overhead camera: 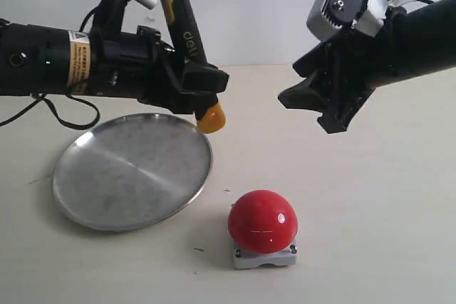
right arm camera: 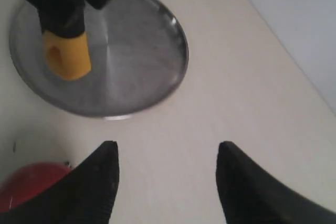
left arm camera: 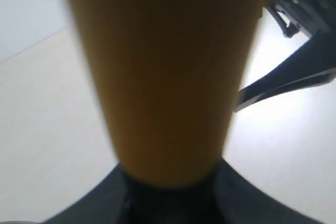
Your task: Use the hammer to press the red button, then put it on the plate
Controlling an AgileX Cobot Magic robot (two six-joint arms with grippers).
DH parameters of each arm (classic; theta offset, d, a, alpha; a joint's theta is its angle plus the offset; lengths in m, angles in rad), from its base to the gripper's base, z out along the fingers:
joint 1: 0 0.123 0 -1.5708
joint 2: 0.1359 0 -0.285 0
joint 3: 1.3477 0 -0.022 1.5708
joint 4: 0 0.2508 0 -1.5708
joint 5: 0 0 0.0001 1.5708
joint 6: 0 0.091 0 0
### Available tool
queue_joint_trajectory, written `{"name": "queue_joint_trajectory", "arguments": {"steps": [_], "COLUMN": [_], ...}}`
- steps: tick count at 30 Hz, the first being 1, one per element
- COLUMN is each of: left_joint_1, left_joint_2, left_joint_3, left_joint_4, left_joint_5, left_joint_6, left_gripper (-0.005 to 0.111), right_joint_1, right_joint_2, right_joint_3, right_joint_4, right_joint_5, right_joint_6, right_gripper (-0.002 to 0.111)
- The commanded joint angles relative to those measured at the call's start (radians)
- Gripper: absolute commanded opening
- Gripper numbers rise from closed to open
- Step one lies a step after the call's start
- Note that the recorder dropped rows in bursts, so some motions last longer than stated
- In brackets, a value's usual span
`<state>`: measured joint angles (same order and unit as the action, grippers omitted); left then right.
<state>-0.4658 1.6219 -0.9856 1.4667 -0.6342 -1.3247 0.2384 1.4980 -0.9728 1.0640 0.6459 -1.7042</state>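
Note:
My left gripper is holding the hammer by its lower handle, with the handle's yellow end [overhead camera: 211, 119] down. So my right gripper should grab the handle higher up [overhead camera: 187, 32] before it presses the red button.
My left gripper [overhead camera: 199, 94] is shut on the hammer [overhead camera: 187, 33], holding it nearly upright by the lower handle. Its yellow end [overhead camera: 211, 119] hangs below the jaws, over the right rim of the plate [overhead camera: 107, 176]. The head is cut off by the top of the exterior view. The left wrist view is filled by the blurred yellow handle [left arm camera: 168, 77]. The red button [overhead camera: 262, 221] stands on its grey base near the front, right of the plate. My right gripper [overhead camera: 313, 108] is open in the air above and behind the button, nothing between its fingers [right arm camera: 100, 177].
The plate [right arm camera: 136, 56] lies bare on the beige table, with the hammer's yellow end [right arm camera: 67, 56] hovering over it in the right wrist view. A sliver of the red button [right arm camera: 26, 182] shows beside one right finger. A white wall stands behind the table.

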Motion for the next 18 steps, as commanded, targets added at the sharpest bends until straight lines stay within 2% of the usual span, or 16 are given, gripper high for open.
{"name": "queue_joint_trajectory", "arguments": {"steps": [1,5,9,18], "left_joint_1": [0.071,0.108,0.104,0.104], "left_joint_2": [-0.022,-0.022,-0.020,-0.016], "left_joint_3": [-0.003,-0.003,-0.003,-0.003], "left_joint_4": [-0.006,-0.001,0.012,0.070], "left_joint_5": [-0.162,-0.219,-0.286,-0.326], "left_joint_6": [-0.016,-0.014,-0.014,-0.009], "left_gripper": [0.000,0.000,0.000,0.000], "right_joint_1": [-0.104,-0.242,-0.284,-0.251], "right_joint_2": [0.002,0.022,0.084,0.158], "right_joint_3": [-0.008,-0.008,-0.008,-0.027], "right_joint_4": [0.250,0.389,0.446,0.563], "right_joint_5": [0.209,0.575,0.575,0.575], "right_joint_6": [-0.241,-0.370,-0.397,-0.355], "right_gripper": [0.054,0.054,0.054,0.054]}}
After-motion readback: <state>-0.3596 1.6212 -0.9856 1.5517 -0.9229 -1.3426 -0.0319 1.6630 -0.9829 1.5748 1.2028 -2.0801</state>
